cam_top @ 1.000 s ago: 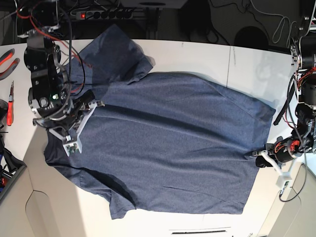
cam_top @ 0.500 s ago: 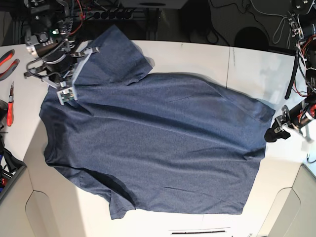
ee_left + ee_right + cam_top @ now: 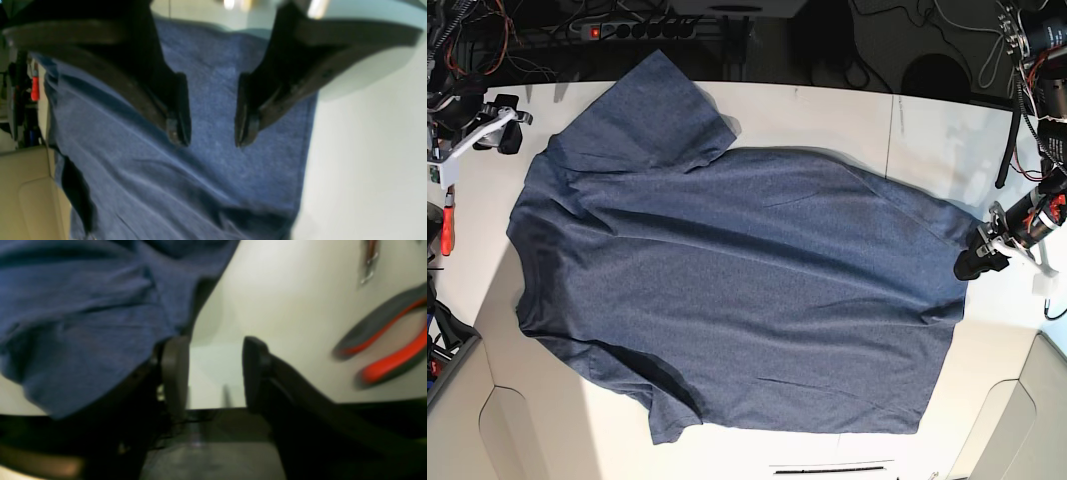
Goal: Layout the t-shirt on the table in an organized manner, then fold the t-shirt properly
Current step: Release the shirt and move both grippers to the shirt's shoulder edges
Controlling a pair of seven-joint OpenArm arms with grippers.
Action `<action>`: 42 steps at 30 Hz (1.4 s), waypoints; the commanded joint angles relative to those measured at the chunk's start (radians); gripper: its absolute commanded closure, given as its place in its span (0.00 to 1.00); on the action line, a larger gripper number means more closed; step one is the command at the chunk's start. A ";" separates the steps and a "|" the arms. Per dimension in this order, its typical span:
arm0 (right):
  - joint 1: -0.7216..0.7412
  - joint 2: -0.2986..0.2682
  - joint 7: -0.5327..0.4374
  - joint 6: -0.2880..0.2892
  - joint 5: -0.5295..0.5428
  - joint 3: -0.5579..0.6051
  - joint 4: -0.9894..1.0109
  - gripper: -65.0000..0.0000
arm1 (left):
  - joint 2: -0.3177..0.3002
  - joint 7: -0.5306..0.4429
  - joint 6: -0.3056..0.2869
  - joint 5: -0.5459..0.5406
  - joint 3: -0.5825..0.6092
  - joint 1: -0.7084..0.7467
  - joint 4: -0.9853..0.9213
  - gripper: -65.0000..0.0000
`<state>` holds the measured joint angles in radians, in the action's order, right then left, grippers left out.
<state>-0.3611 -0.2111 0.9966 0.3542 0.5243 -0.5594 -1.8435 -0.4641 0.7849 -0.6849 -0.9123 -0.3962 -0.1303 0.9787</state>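
My gripper will fold the t-shirt's side, and the t-shirt's near sleeve will trail inward with it, because the sleeve sticks out loosely and is still joined at the creased shoulder.
The t-shirt [image 3: 747,290] lies spread flat on the white table [image 3: 847,115], plain navy side up, one sleeve toward the far left and one toward the near left. My left gripper [image 3: 972,265] sits at the shirt's right corner. In the left wrist view it [image 3: 211,136] is open just above the cloth [image 3: 213,193] with nothing pinched. My right gripper [image 3: 507,130] is off the shirt's far-left edge. In the right wrist view it [image 3: 215,373] is open over bare table [image 3: 283,306], the shirt [image 3: 76,323] beside its left finger.
Red-handled pliers [image 3: 393,353] lie on the table left of my right gripper. A red-handled tool [image 3: 447,225] rests at the left edge. A power strip [image 3: 637,28] and cables run behind the far edge. A thin seam [image 3: 892,130] crosses the tabletop.
My right gripper has travelled up and left off the shirt and has opened. My left gripper has let go of the shirt's right corner and stands open beside it.
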 commanded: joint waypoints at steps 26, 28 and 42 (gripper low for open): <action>0.089 0.071 -0.103 0.085 0.011 0.235 0.232 0.67 | 0.086 -0.017 -0.013 0.013 -0.005 -0.016 0.047 0.61; 0.089 0.080 -0.103 0.088 0.011 0.235 0.232 0.94 | 0.081 -0.018 -0.013 0.012 -0.005 -0.016 0.047 0.61; 0.084 0.078 -0.013 0.088 0.006 0.232 0.224 1.00 | 0.028 0.015 -0.013 0.024 -0.252 0.082 0.048 0.60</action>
<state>-0.2779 -0.1219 0.9821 0.4347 0.5232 -0.3222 -1.6035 -0.4160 0.8104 -0.6865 -0.8677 -0.6456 -0.0341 1.0096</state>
